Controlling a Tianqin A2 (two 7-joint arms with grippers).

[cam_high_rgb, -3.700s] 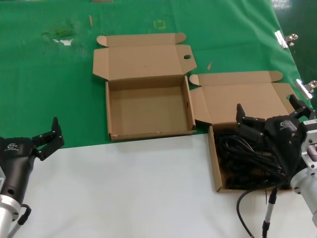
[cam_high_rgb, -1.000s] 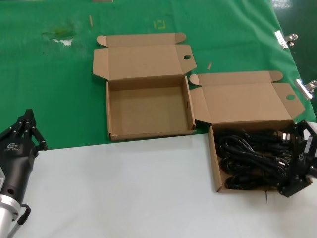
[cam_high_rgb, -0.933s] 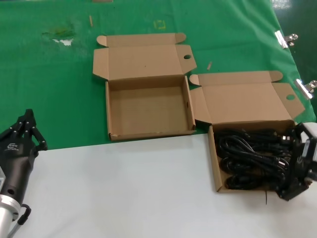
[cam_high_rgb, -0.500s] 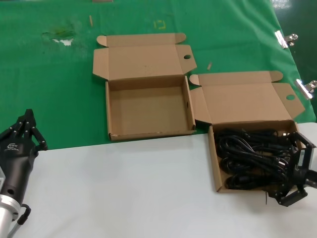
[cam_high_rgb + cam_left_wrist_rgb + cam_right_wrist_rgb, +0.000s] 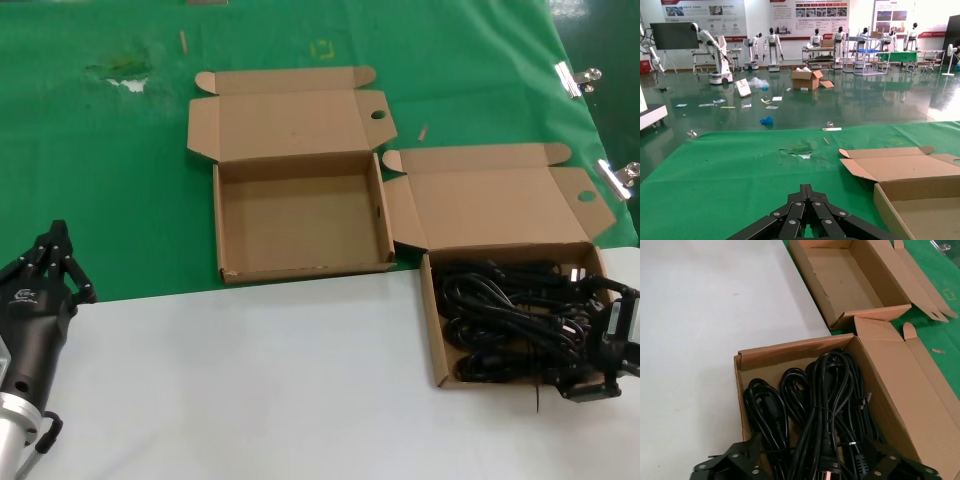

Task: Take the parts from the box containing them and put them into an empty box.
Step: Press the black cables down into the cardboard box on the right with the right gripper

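Note:
A thin tie holds the loops tightly together, so the cord bundle [image 5: 814, 440] will stay bunched up when I carry it to the empty box.
Several black power cords [image 5: 505, 320] lie bundled in the right cardboard box [image 5: 430, 325], lid open. The empty box [image 5: 300, 225] stands to its left and farther back, lid open too. My right gripper [image 5: 598, 338] is open at the full box's right end, low over the cords. In the right wrist view its fingers [image 5: 746, 456] straddle the cords [image 5: 822, 400], not closed on them; the full box's wall [image 5: 790, 350] and the empty box [image 5: 845, 275] show beyond. My left gripper [image 5: 52, 262] is shut, parked far left; its wrist view shows the gripper [image 5: 809, 194] and the empty box [image 5: 920, 200].
A green cloth [image 5: 120, 180] covers the far half of the table and a white surface [image 5: 250, 380] the near half. Metal clips [image 5: 576, 78] hold the cloth's right edge. A thin wire [image 5: 538, 398] hangs by the full box's front wall.
My right gripper has swung from over the cords to the box's right end, turned, and sunk much lower. My left gripper shut early on, then stayed still.

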